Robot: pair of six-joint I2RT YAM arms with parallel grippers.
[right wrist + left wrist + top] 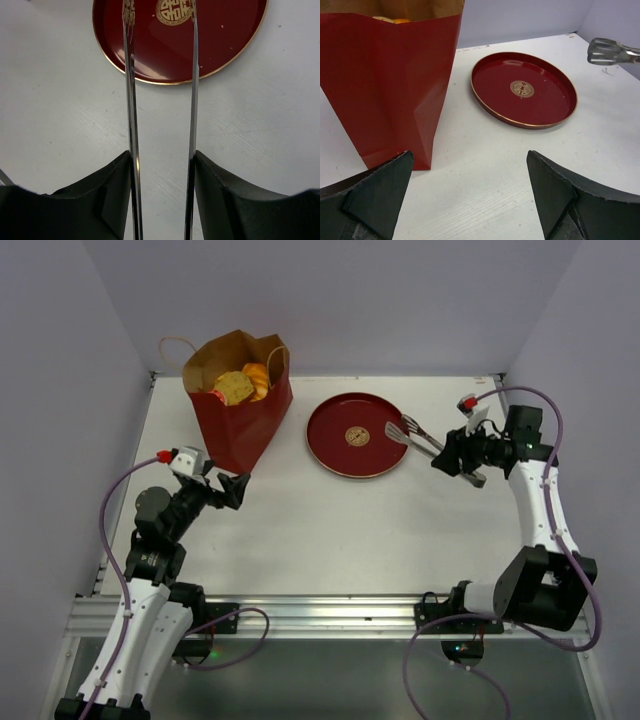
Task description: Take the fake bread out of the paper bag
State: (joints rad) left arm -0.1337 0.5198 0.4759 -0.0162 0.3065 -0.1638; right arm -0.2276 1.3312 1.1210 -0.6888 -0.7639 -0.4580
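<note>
Next, I take the bag's outer rim with my left gripper and tip the bag toward the tongs, because the paper bag's opening faces up, away from the tongs.
The dark red paper bag stands upright at the back left, its mouth open. Golden-orange fake bread shows inside its top; in the left wrist view only a sliver of the bread peeks over the bag. My left gripper is open and empty, high over the table just in front of the bag's base. My right gripper is shut on metal tongs. The tongs' two arms stand apart, and their tips reach over the plate's right edge.
A round dark red plate with a gold centre emblem lies right of the bag, nothing on it; it also shows in both wrist views. The tongs' head hangs at the left wrist view's upper right. Grey walls enclose the table.
</note>
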